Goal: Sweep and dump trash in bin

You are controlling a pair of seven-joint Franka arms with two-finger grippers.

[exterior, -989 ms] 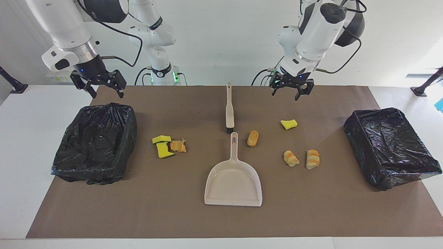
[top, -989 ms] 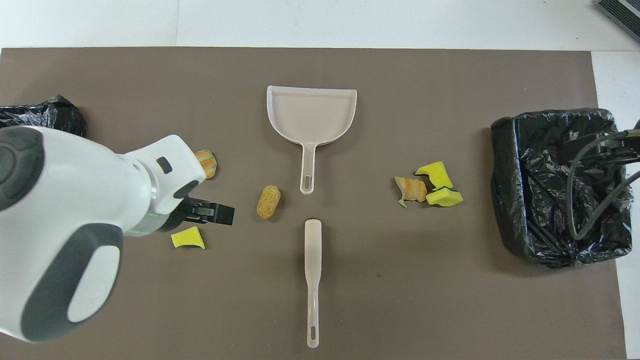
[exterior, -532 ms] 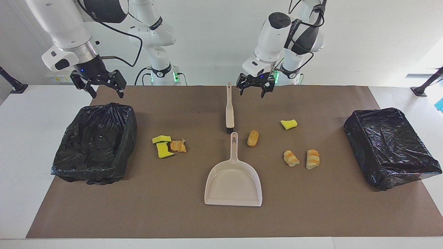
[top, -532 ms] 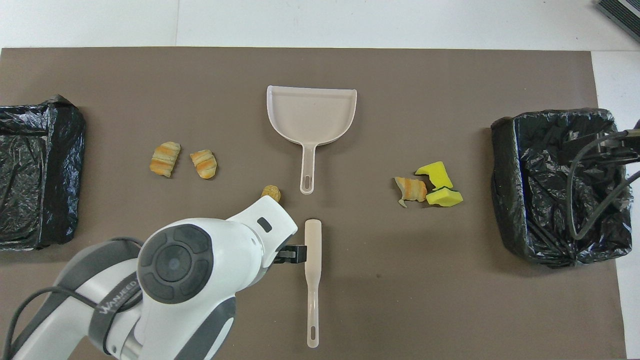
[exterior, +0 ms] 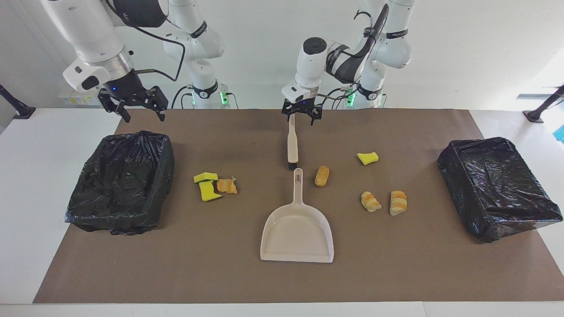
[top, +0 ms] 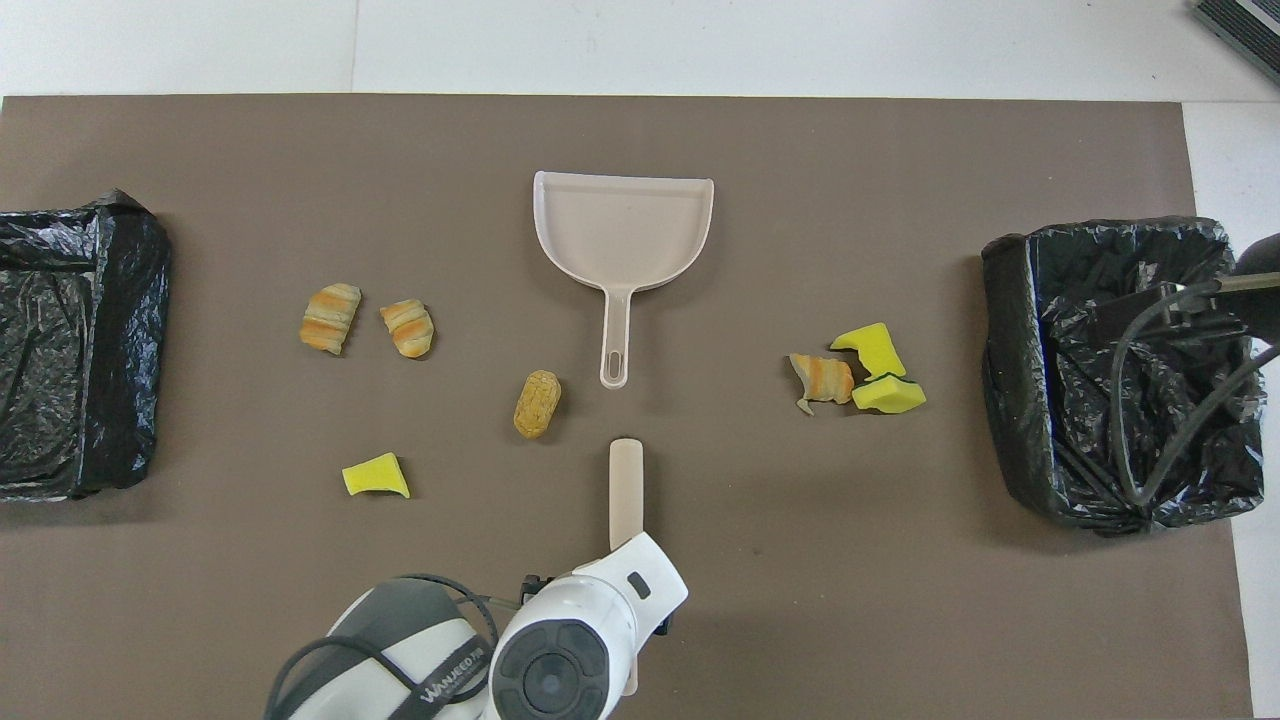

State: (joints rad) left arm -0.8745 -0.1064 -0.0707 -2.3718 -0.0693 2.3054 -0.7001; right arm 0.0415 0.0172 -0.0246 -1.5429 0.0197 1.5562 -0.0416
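Note:
It's too early to tip the beige dustpan [top: 624, 230] over the bin. The dustpan is still lying empty on the table, so the trash needs to be swept into it over its open straight edge [top: 624, 179] first.
The trash is several small lumps on the brown mat. A yellow-green sponge chunk [exterior: 367, 157] [top: 376, 476], two striped bread pieces [exterior: 322, 175] [exterior: 371, 201] [exterior: 398, 202] and a brown peanut-shaped lump lie toward the left arm's end. Two sponge chunks [exterior: 205, 177] [exterior: 209, 191] and a bread piece [exterior: 227, 186] lie together toward the right arm's end. The beige dustpan [exterior: 296, 233] [top: 622, 220] lies flat in the middle. The beige brush [exterior: 292, 145] [top: 625, 490] lies in line with its handle, nearer to the robots. My left gripper [exterior: 302, 116] is open over the brush handle's end. My right gripper [exterior: 132, 105] is open and empty, waiting in the air.
A black-lined bin [exterior: 163, 167] [top: 1010, 370] stands at the right arm's end, below my right gripper. A second black-lined bin [exterior: 495, 185] [top: 130, 340] stands at the left arm's end. The right arm's cable [top: 1150, 400] hangs over the first bin.
My left arm has swung from above the lone sponge chunk across to the brush handle's end. My right gripper has shifted slightly toward the table's middle. Nothing on the mat has moved.

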